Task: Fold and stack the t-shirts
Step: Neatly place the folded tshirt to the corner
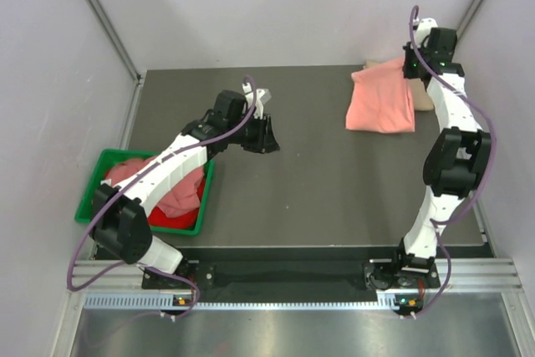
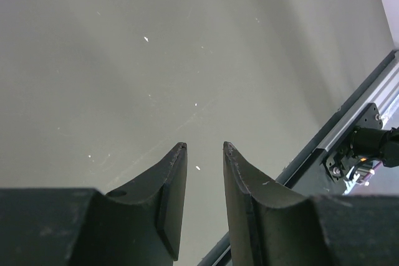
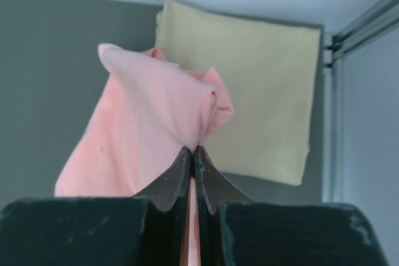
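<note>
My right gripper goes on pulling the salmon-pink shirt's corner (image 1: 399,66), which it is holding above the tan shirt, until that corner reaches the tan shirt's far corner (image 3: 316,30).
A salmon-pink t-shirt (image 1: 380,104) (image 3: 149,110) lies folded at the back right of the table, partly over a folded tan-beige t-shirt (image 1: 378,63) (image 3: 268,85). My right gripper (image 1: 415,73) (image 3: 194,149) is shut on a pinched-up fold of the salmon-pink shirt, lifting that corner above the tan one. My left gripper (image 1: 264,135) (image 2: 204,146) hangs open over bare table near the middle left, with nothing between its fingers. More pink and red t-shirts (image 1: 179,200) lie bunched in the green bin, partly hidden by the left arm.
The green plastic bin (image 1: 87,196) stands at the table's left edge. White walls enclose the table on the left, back and right. A metal rail (image 2: 349,113) runs along the near edge by the arm bases.
</note>
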Action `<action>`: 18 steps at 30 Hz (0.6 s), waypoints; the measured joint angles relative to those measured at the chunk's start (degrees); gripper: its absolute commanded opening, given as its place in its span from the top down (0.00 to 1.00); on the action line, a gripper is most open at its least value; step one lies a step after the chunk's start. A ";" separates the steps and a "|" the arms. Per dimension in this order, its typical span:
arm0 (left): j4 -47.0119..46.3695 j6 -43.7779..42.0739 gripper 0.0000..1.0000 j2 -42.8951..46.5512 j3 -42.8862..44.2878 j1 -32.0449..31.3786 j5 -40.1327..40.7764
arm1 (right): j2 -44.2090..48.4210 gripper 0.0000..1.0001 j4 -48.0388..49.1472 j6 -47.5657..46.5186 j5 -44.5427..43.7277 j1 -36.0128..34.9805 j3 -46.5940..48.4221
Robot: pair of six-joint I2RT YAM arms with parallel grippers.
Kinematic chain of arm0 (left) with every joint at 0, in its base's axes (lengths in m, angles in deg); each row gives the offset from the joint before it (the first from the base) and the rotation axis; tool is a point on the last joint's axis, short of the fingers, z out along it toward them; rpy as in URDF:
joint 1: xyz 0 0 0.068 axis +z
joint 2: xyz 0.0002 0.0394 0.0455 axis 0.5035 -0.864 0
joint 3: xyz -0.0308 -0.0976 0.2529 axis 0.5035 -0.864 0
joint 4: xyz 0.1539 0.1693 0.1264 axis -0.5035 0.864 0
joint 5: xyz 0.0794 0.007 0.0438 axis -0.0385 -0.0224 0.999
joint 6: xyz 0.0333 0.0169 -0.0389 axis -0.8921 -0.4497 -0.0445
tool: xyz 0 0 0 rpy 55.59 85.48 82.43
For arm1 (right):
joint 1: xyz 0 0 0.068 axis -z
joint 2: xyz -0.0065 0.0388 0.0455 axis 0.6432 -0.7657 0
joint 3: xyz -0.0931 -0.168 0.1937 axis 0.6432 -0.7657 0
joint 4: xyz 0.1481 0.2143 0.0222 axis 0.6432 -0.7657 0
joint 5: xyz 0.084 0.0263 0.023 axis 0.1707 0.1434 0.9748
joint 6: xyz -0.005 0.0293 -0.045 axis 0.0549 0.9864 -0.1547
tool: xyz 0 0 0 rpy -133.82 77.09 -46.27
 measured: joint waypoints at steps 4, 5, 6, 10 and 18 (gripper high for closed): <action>0.02 -0.02 0.65 0.00 0.00 -0.39 -0.02 | -0.85 1.00 0.55 -1.01 -0.26 1.18 3.43; 0.02 -0.04 0.65 0.00 0.00 -0.39 0.00 | -0.92 1.00 0.76 -1.16 -0.28 1.33 3.80; 0.04 -0.09 0.65 0.00 0.00 -0.42 0.15 | -1.07 1.00 0.98 -1.36 -0.26 1.51 4.13; 0.07 -0.61 0.65 0.00 0.00 -0.44 0.79 | -2.08 1.00 2.14 -1.51 -0.20 1.79 4.57; 0.07 -0.90 0.65 -0.42 0.00 -0.44 1.27 | -5.46 1.00 4.07 -0.11 0.39 3.06 7.91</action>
